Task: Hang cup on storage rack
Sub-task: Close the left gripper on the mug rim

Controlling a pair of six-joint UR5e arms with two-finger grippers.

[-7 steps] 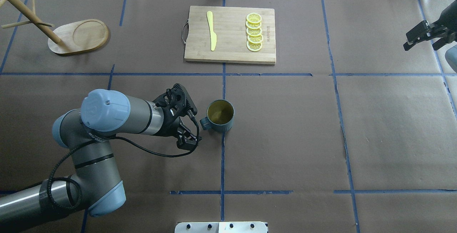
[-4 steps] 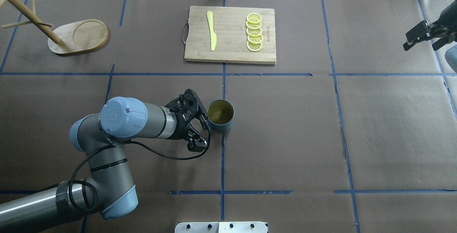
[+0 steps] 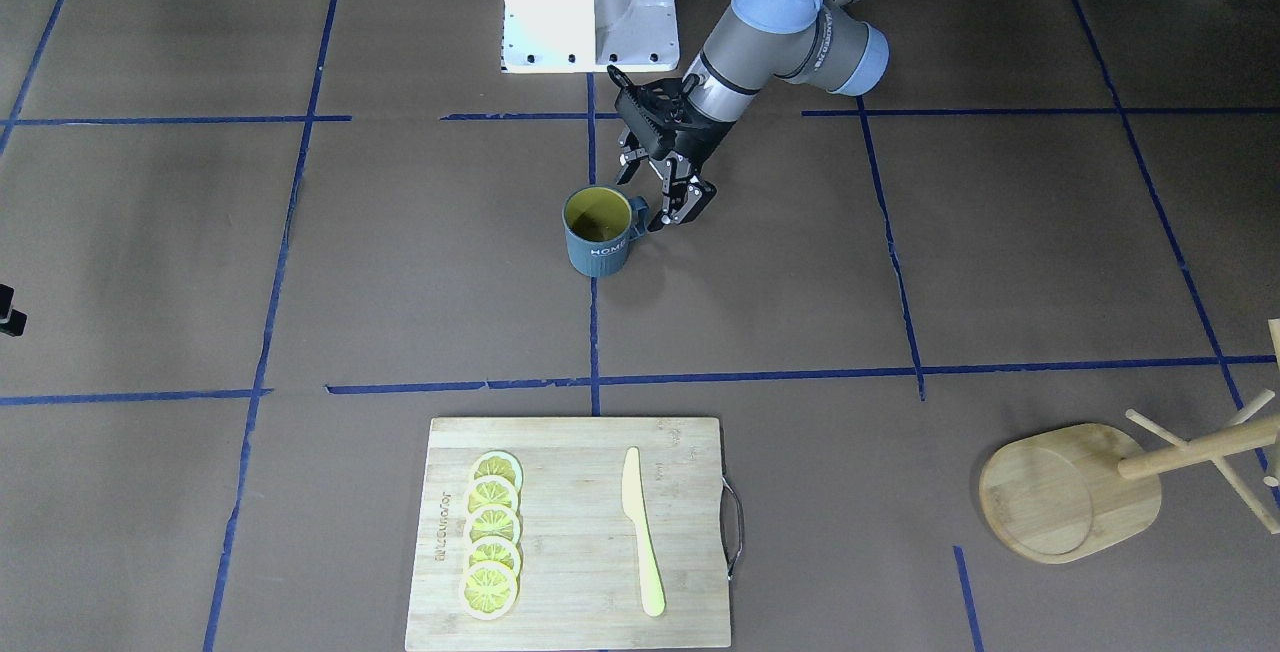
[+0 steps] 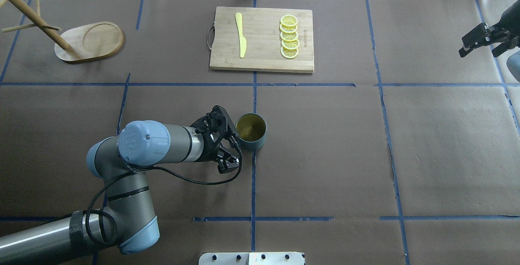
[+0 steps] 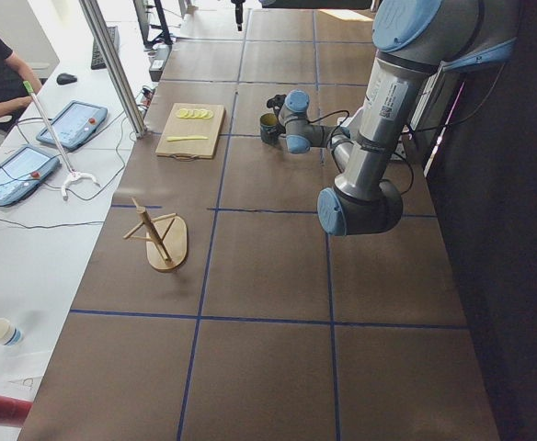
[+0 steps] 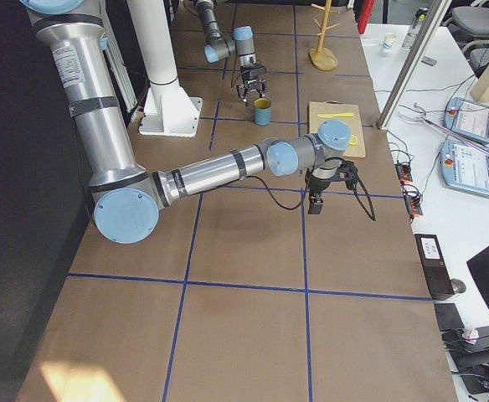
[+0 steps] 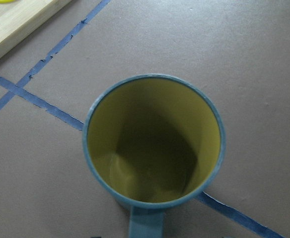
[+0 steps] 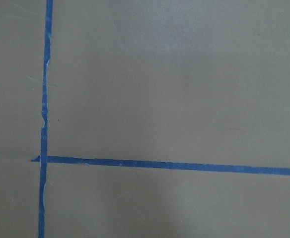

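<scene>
I expect the cup [image 3: 596, 250] to be empty when I tip it sideways toward the storage rack, because its yellow-green inside [image 3: 599, 216] shows clear to the cup's bottom.
The dark blue-grey cup [image 4: 251, 131] stands upright near the table's middle, yellow-green inside [image 7: 152, 144], with white lettering on its side [image 3: 600, 230]. Its handle [image 3: 637, 207] points toward the robot's left arm. My left gripper [image 3: 641, 202] is open, one finger on each side of the handle, close to the cup wall; in the overhead view the left gripper [image 4: 233, 142] covers the handle. The storage rack [image 4: 87, 41], a wooden mug tree on a rounded base [image 3: 1070, 492], stands at the far left with bare pegs. My right gripper [image 4: 481, 42] hangs open at the far right over bare table.
A bamboo cutting board [image 4: 262, 39] with a yellow knife [image 4: 241, 35] and several lemon slices [image 4: 289, 36] lies at the back centre. Blue tape lines cross the brown table cover. A person's arm and tablets [image 5: 25, 147] are beside the table in the exterior left view.
My left arm has slid right toward the cup. Its open fingers now sit around the handle, which the gripper hides from overhead. The cup and the right arm have stayed put.
</scene>
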